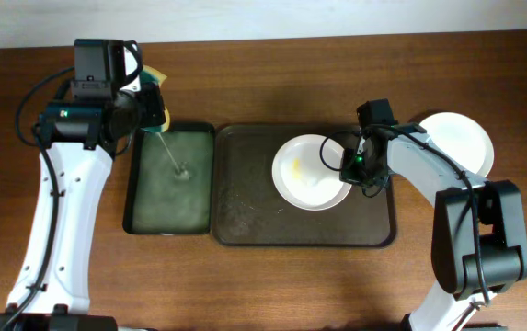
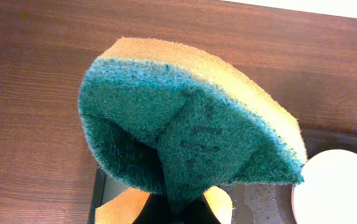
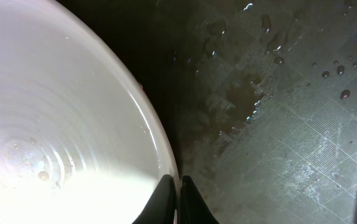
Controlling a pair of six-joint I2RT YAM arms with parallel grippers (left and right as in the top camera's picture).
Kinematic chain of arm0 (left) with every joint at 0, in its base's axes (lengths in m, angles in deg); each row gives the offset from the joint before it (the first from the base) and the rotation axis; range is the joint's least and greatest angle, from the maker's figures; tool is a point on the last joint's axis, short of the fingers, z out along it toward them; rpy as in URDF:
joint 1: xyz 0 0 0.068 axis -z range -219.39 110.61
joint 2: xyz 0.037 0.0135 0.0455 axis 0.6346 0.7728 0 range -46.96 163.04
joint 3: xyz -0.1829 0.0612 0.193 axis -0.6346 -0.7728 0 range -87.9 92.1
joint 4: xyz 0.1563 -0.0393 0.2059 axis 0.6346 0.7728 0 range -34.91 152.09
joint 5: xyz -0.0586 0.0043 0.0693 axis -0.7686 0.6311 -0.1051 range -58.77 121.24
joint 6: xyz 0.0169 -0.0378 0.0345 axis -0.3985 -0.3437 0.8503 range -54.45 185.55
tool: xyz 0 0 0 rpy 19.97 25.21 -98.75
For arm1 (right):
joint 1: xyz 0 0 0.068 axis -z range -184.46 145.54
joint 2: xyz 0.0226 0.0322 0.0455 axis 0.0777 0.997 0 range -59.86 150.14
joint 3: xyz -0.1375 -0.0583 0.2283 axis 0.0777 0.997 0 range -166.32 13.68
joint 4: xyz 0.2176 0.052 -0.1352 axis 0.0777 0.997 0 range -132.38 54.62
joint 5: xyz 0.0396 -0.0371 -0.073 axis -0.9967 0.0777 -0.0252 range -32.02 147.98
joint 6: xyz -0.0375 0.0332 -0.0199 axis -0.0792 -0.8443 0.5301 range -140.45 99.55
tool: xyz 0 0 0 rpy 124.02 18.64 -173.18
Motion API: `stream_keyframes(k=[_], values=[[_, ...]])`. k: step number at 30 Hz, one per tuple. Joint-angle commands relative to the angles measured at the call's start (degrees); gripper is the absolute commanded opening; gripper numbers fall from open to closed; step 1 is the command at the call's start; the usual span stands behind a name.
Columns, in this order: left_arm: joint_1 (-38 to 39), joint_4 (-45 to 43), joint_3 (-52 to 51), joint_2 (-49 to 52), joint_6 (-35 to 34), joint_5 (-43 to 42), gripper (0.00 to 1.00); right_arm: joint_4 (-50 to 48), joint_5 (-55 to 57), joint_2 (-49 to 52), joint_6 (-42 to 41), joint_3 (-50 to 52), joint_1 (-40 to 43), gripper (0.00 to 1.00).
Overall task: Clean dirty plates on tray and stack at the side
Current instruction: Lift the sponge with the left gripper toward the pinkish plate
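The sponge [image 1: 157,77] hangs high above the green tray, dripping into it, and the held plate has a yellowish smear on it. Next, my left gripper will move down and right to the plate and wipe that smear [image 1: 297,172].
A white plate [image 1: 309,173] with a faint yellowish smear sits on the right half of the dark brown tray [image 1: 245,202]. My right gripper [image 1: 351,167] is shut on that plate's right rim; in the right wrist view the fingers [image 3: 178,186] pinch the rim of the plate [image 3: 53,137] above the wet tray [image 3: 278,124]. A second white plate [image 1: 461,138] lies on the table right of the tray. My left gripper [image 1: 153,106] is shut on a green and yellow sponge [image 2: 184,118], held above the far end of the green tray. A third plate is not distinguishable.
A smaller dark green tray [image 1: 169,179] with wet film lies left of the brown tray. Its corner [image 2: 100,186] and a plate's edge [image 2: 340,186] show in the left wrist view. Wooden table [image 1: 263,276] all around.
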Motion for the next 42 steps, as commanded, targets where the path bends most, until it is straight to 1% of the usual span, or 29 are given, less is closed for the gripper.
stream_keyframes(k=[1,11,15,16,18,19,20,21,22,23,24,25,26,27,28,29,31,32,36,39,42], values=[[0.02,-0.52,0.35,1.36,0.09,0.17,0.00,0.48,0.11,1.75,-0.11,0.31,-0.28,0.04],[0.02,1.01,0.35,1.60,0.09,0.17,0.00,0.48,0.11,1.75,-0.11,0.31,-0.28,0.05],[0.57,8.33,-0.11,1.75,-1.90,-0.59,0.00,0.48,0.09,1.75,-0.11,0.31,-0.28,0.05],[0.87,9.38,-0.57,1.75,-1.88,-0.39,0.00,0.48,0.09,1.75,-0.11,0.31,-0.28,0.09],[1.75,9.68,-2.16,1.81,-1.84,3.61,0.00,0.48,0.09,1.75,-0.11,0.31,-0.28,0.11],[2.01,8.85,-2.84,1.97,-1.84,7.72,0.00,0.50,0.09,1.75,-0.11,0.31,-0.28,0.11],[2.03,7.06,-3.96,2.45,-2.25,13.62,0.00,0.52,0.07,1.75,-0.11,0.31,-0.28,0.11],[2.01,6.38,-4.52,3.02,-4.07,14.32,0.00,0.70,0.07,1.75,-0.11,0.31,-0.28,0.11],[2.03,6.69,-4.55,3.50,-5.55,12.70,0.00,0.76,0.09,1.75,-0.11,0.31,-0.28,0.11],[2.19,7.17,-4.61,4.15,-6.21,7.37,0.00,0.85,0.09,1.75,-0.11,0.31,-0.28,0.11],[2.60,7.06,-4.61,4.85,-5.64,5.16,0.00,0.90,0.09,1.75,-0.11,0.31,-0.28,0.11],[2.95,6.78,-4.61,5.31,-5.07,6.97,0.00,0.90,0.09,1.75,-0.11,0.31,-0.28,0.11],[3.19,6.34,-4.61,5.79,-5.11,11.26,0.00,0.90,0.09,1.75,-0.11,0.31,-0.28,0.12],[3.19,5.70,-4.61,6.32,-6.32,13.92,0.00,0.90,0.09,1.75,-0.11,0.31,-0.28,0.13],[3.15,5.11,-4.61,6.97,-8.35,13.18,0.00,0.90,0.09,1.75,-0.11,0.31,-0.28,0.16],[3.34,4.61,-4.61,8.13,-8.61,8.13,0.00,0.81,0.11,1.75,-0.11,0.31,-0.28,0.15],[3.65,4.66,-4.61,9.16,-7.63,7.54,0.00,0.66,0.11,1.75,-0.11,0.31,-0.28,0.07],[3.67,4.59,-4.61,9.66,-6.51,7.61,0.00,0.63,0.11,1.75,-0.11,0.31,-0.28,0.04],[3.67,4.31,-4.61,11.04,-5.33,8.20,0.00,0.55,0.09,1.75,-0.07,0.31,-0.28,0.04],[3.69,3.89,-3.96,10.95,-2.71,8.79,0.00,0.31,0.04,1.75,0.00,0.31,-0.28,0.04],[4.46,4.98,-1.79,10.95,-1.81,15.32,0.00,-0.70,-3.80,1.75,3.96,0.31,-0.28,0.04]])
